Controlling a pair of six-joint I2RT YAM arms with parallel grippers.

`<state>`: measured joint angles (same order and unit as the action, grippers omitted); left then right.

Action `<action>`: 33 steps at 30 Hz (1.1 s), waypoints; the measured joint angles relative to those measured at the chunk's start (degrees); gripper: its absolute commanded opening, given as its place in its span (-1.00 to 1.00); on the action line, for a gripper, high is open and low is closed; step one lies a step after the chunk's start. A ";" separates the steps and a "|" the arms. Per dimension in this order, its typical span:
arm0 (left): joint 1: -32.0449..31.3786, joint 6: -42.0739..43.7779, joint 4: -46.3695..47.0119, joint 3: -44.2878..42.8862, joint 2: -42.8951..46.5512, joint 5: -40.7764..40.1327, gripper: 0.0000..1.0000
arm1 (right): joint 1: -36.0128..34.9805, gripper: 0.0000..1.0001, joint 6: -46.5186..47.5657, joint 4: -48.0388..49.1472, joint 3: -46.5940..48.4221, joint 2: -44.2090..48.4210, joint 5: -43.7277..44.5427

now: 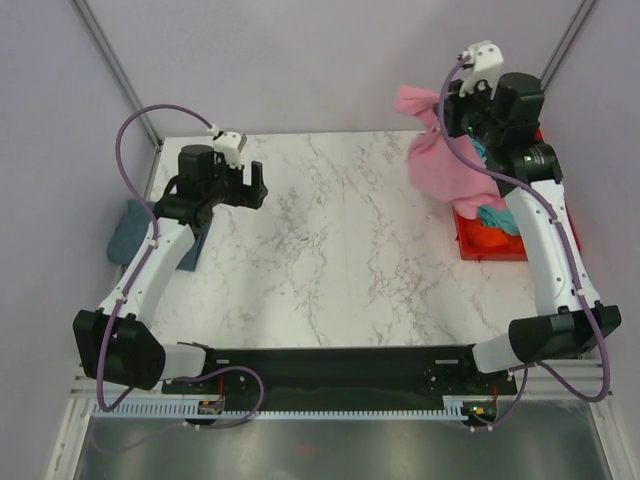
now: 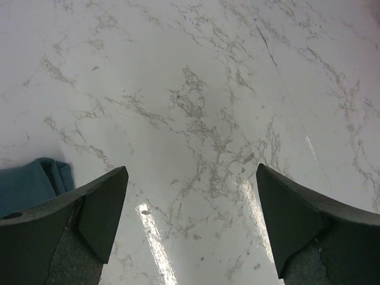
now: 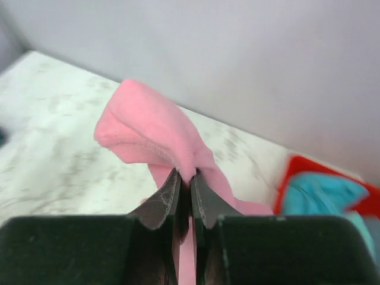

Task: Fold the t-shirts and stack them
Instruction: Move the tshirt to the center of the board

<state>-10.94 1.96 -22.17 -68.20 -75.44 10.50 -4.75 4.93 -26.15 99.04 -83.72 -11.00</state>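
Note:
My left gripper is far from the pink t-shirt, which hangs bunched up by the red crate. My right gripper should swing back and lay the t-shirt across the open marble.
My right gripper is shut on the pink t-shirt and holds it up in the air at the table's far right, over the red crate. In the right wrist view the pink t-shirt is pinched between my fingertips and hangs down. A turquoise t-shirt lies in the crate and also shows in the right wrist view. A folded slate-blue t-shirt lies at the table's left edge, partly under my left arm, and shows in the left wrist view. My left gripper is open and empty above the marble.
The red crate stands at the right edge of the marble table. Grey walls with metal corner posts close in the back and sides. The black arm bases sit along the near edge.

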 measured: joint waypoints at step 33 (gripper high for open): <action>0.00 -1.49 -5.57 4.35 -0.72 2.14 0.97 | -6.10 -1.00 -0.76 2.43 -32.83 1.55 1.62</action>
<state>-10.94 0.47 -27.75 -63.86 -76.16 12.64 -10.85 4.16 -23.73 66.22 -82.17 -9.39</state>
